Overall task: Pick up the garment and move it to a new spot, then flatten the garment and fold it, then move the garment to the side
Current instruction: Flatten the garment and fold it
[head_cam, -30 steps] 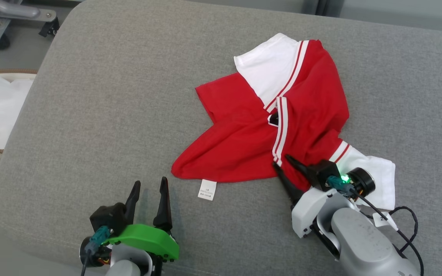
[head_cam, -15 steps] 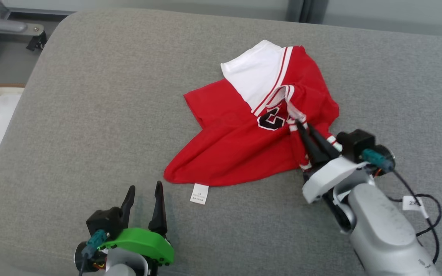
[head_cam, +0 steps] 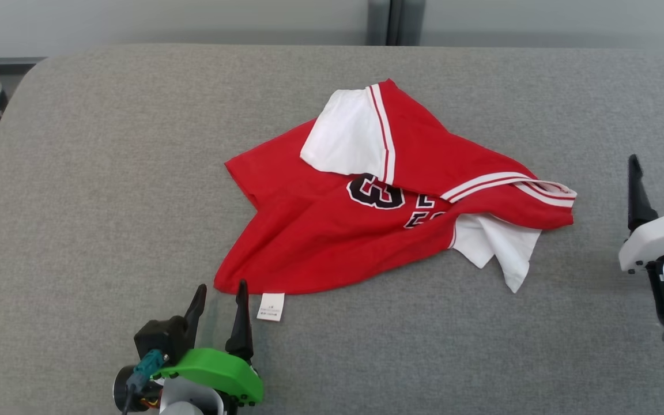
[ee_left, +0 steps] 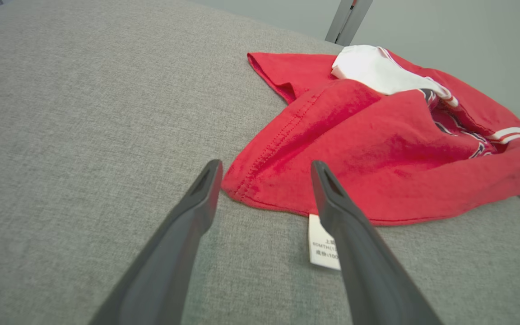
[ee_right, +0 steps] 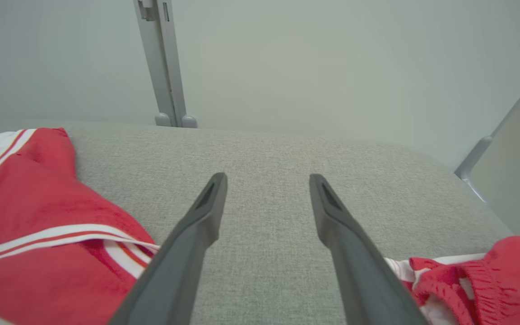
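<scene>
The white sleeve point(head_cam: 344, 132) will open outward when the robot lifts and spreads the garment, because the garment's far shoulder lies folded over the dark numerals point(head_cam: 376, 191).
The garment point(head_cam: 332, 230) is a red jersey with white sleeves, striped trim and dark numerals, lying crumpled on the grey cushioned surface point(head_cam: 107, 173). Its white care label point(head_cam: 270, 306) sticks out at the near hem. My left gripper point(head_cam: 221, 286) is open just in front of the garment's near left corner; in the left wrist view the gripper point(ee_left: 264, 164) frames that red hem corner point(ee_left: 251, 189) without touching it. My right gripper point(head_cam: 655, 158) stands open to the right of the garment's striped edge, apart from it. In the right wrist view the gripper point(ee_right: 266, 178) has bare cushion between its fingers.
A second red and white piece of cloth point(ee_right: 490, 275) with a gathered edge lies at the lower right of the right wrist view. A pale wall with a grey upright post point(head_cam: 387, 23) runs behind the cushion. The cushion's rounded left corner point(head_cam: 15, 104) drops to the floor.
My right gripper closed on the striped edge, pulled it to the right, let go and now stands open further right. The garment is spread wider, numerals showing. The head camera has shifted.
</scene>
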Robot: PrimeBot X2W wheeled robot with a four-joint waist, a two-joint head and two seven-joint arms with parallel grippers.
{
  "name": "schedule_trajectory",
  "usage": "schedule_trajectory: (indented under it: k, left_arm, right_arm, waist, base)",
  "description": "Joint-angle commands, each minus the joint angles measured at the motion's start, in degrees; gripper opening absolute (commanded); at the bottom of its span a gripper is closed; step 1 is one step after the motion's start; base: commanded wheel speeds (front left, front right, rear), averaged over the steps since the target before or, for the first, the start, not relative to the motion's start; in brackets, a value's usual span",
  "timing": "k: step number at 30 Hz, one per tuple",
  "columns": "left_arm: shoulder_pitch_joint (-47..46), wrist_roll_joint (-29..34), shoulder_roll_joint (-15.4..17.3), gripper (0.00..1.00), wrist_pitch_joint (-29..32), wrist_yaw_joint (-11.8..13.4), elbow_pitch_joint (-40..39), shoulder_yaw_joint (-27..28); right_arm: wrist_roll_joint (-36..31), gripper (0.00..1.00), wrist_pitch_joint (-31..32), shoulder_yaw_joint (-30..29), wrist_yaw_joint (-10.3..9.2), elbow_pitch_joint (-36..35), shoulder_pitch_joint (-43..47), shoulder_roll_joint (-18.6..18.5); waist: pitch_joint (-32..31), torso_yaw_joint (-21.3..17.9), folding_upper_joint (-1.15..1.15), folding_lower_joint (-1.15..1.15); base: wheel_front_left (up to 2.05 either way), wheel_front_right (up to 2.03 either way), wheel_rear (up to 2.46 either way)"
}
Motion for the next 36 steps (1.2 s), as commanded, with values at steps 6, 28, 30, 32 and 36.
schedule_trajectory:
  k: [6, 28, 30, 32, 36]
  left_arm:
    - [-1.1, 2.3, 0.3, 1.0, 0.0, 0.0, -0.4, 1.2]
    - [7.7, 16.1, 0.3, 1.0, 0.0, 1.2, -4.8, 8.1]
    - [8.7, 17.1, 0.3, 1.0, 0.0, 1.5, -5.9, 8.5]
    - [9.7, 18.2, 0.3, 1.0, 0.0, 1.6, -6.4, 8.8]
    - [10.8, 18.9, 0.3, 1.0, 0.0, 1.2, -7.0, 9.4]
  right_arm:
    - [-4.7, 1.0, 0.0, -3.2, -0.1, -3.0, 0.1, 3.0]
    - [-1.6, 1.0, 0.0, 8.3, -0.09, -14.6, 18.4, 10.2]
    - [-1.4, 1.0, 0.0, 7.7, -0.09, -15.3, 20.0, 10.3]
    - [-1.5, 1.0, 0.0, 8.0, -0.09, -15.5, 21.9, 10.4]
    - [-0.9, 1.0, 0.0, 8.7, -0.09, -15.8, 24.0, 10.4]
  waist:
    - [0.7, -3.0, 0.0, 0.0]
    - [-8.5, -7.5, 0.0, 0.0]
    - [-8.9, -7.6, 0.0, 0.0]
    - [-9.2, -7.8, 0.0, 0.0]
    - [-9.3, -8.2, 0.0, 0.0]
  base:
    - [0.0, 0.0, 0.0]
    - [0.0, 0.0, 0.0]
    - [0.0, 0.0, 0.0]
    - [0.0, 0.0, 0.0]
    - [0.0, 0.0, 0.0]
